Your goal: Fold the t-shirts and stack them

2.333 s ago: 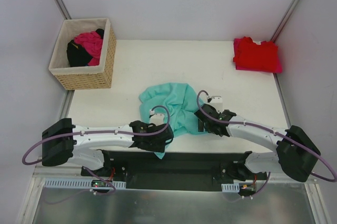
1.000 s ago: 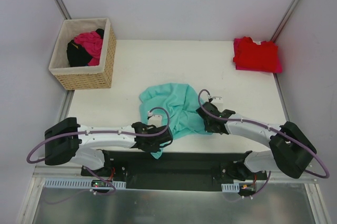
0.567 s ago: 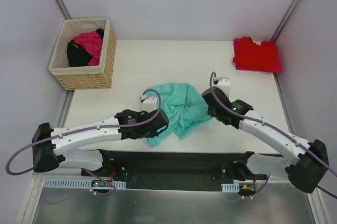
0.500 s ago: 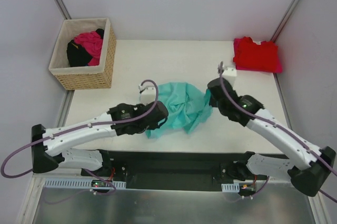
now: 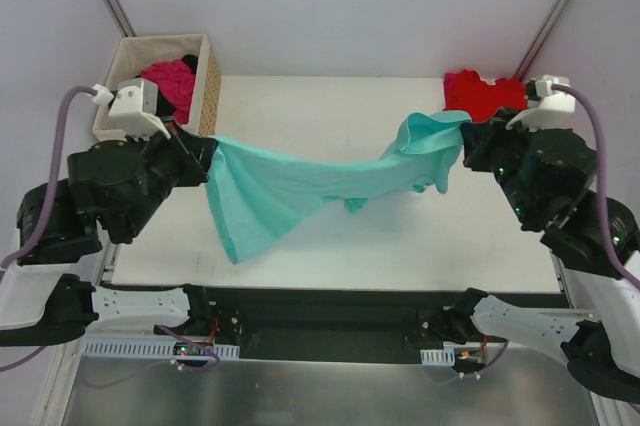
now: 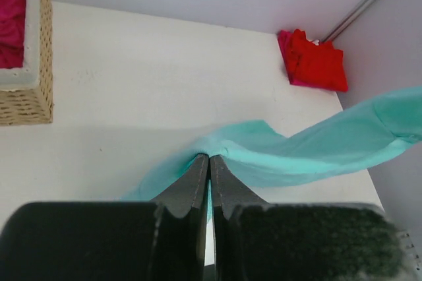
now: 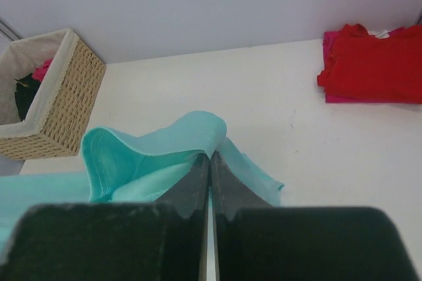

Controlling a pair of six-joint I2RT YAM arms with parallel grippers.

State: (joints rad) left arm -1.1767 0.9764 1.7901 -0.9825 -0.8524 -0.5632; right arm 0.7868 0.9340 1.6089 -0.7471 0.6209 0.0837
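Observation:
My grippers have the teal t-shirt sagging between them in a bunched strip (image 5: 335, 182). Next, I lift it toward the table's front edge (image 5: 330, 283) before I spread it toward the back wall.
A teal t-shirt (image 5: 300, 191) hangs stretched in the air above the table between both arms. My left gripper (image 5: 203, 158) is shut on its left end, cloth pinched at the tips (image 6: 209, 157). My right gripper (image 5: 462, 138) is shut on the other end, a fold bunched over its tips (image 7: 210, 154). The shirt (image 6: 310, 149) (image 7: 142, 159) sags in the middle, with a flap drooping low on the left. A folded red t-shirt (image 5: 487, 103) (image 6: 313, 61) (image 7: 372, 63) lies at the back right corner on a magenta-pink one.
A wicker basket (image 5: 197, 116) (image 6: 26, 99) (image 7: 56, 96) stands at the back left with pink and black clothes (image 5: 168, 79) inside. The white table (image 5: 330, 106) runs between the basket and the red stack. Grey walls close in on both sides.
Both arms rose from the near table edge and swung apart, left one leftward, right one rightward. The teal shirt, crumpled on the table before, now hangs stretched between them.

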